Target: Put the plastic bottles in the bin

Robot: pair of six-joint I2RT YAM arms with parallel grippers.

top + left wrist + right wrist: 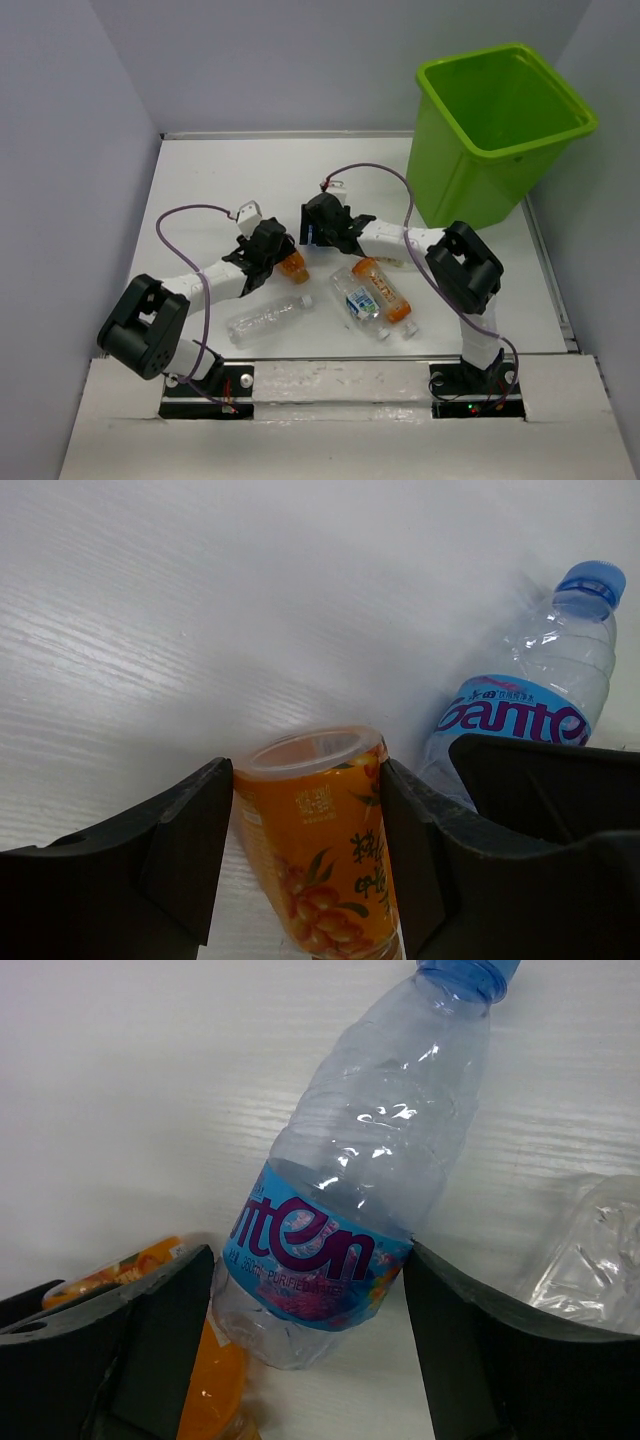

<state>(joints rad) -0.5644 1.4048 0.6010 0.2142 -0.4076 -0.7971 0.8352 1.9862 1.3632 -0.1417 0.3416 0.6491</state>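
The lime-green bin (500, 105) is too far away for my left gripper to reach. Next, I leave the orange bottle (295, 268) for my right gripper to pick up after it puts its blue-labelled bottle in the bin.
My left gripper (305, 780) is shut on an orange bottle (320, 860), both fingers pressed on its sides; in the top view (280, 258) the bottle (293, 266) sticks out to the right. My right gripper (310, 1260) straddles a clear blue-labelled bottle (350, 1190) lying on the table, both fingers against it. That bottle also shows in the left wrist view (530, 705). In the top view my right gripper (318, 232) hides it. The lime-green bin (500, 125) stands at the far right. A clear bottle (268, 317), a blue-labelled bottle (360, 300) and an orange-labelled bottle (382, 288) lie near the front.
Another crumpled clear bottle (590, 1250) lies just right of my right gripper's finger. The orange bottle (190, 1390) lies close to its left finger. The two grippers are close together at the table's middle. Grey walls surround the white table (220, 180).
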